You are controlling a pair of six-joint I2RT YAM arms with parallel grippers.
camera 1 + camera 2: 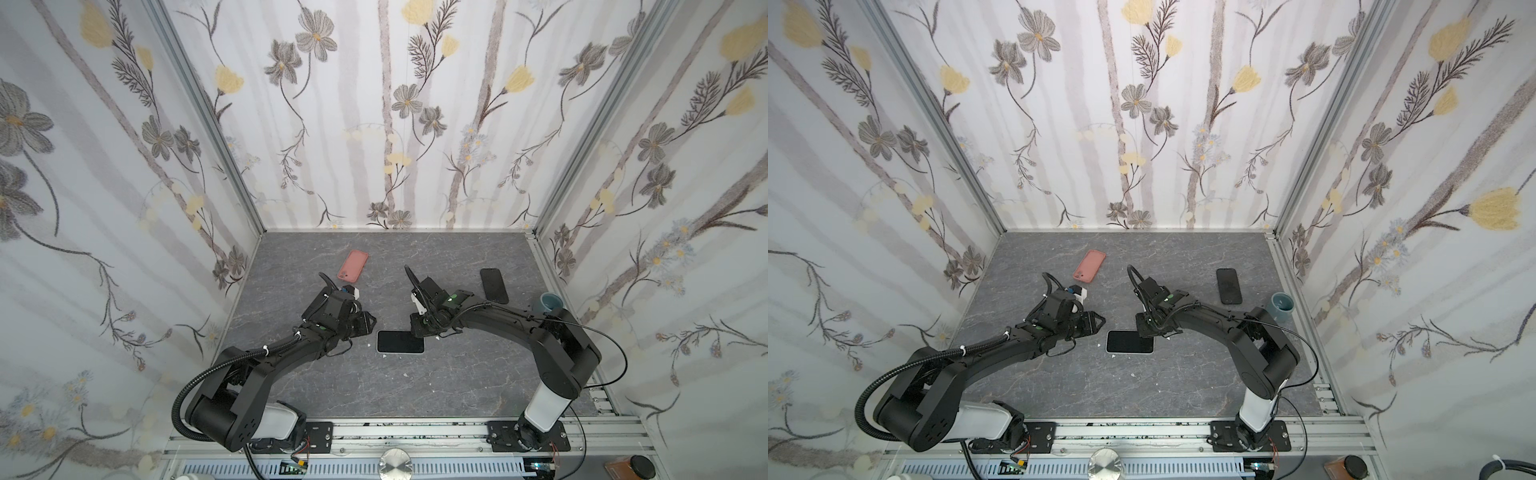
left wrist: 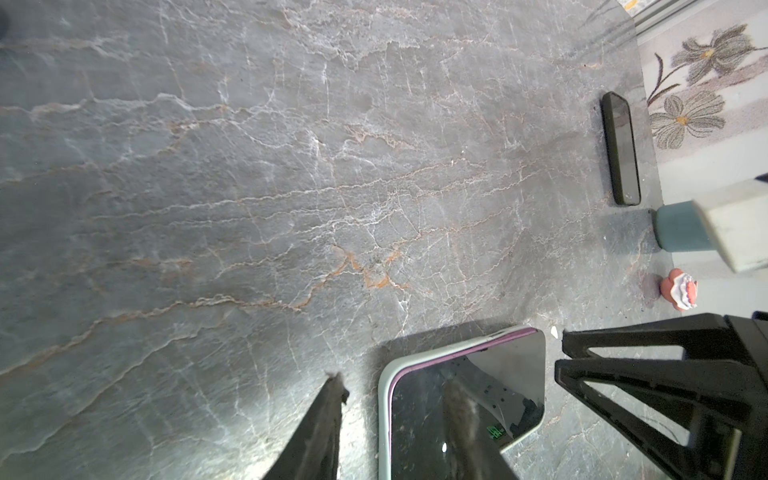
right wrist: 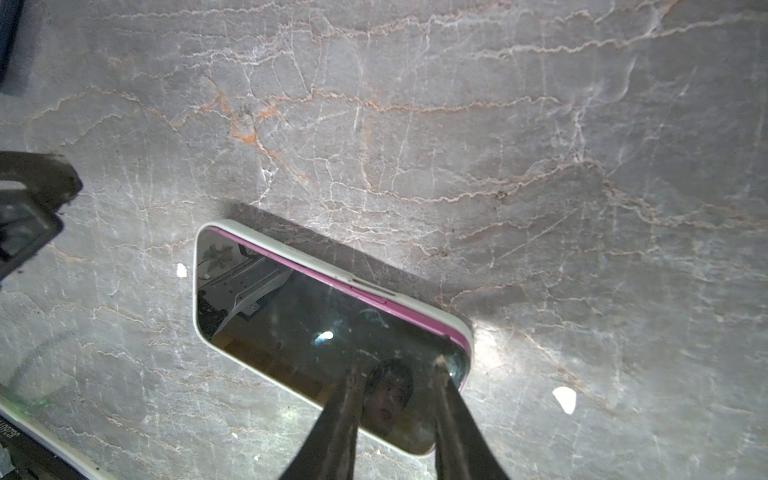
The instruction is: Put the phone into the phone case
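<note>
The fingers of the robot's right gripper are both over the phone's screen and the phone's purple side sticks up above the case's rim, so the fingers should go on either side of the case's end rim.
A phone with a black screen lies flat in a pale phone case at mid-table. A purple strip of the phone's side shows along one long rim. My left gripper is open at the phone's left end. One finger is over the table and the other is over the screen. My right gripper is open over the right end, both fingertips a little above the screen with nothing between them.
A pink case lies at the back left and a black phone at the back right. A teal cup stands by the right wall, near a small red and white figure. White chips dot the grey table.
</note>
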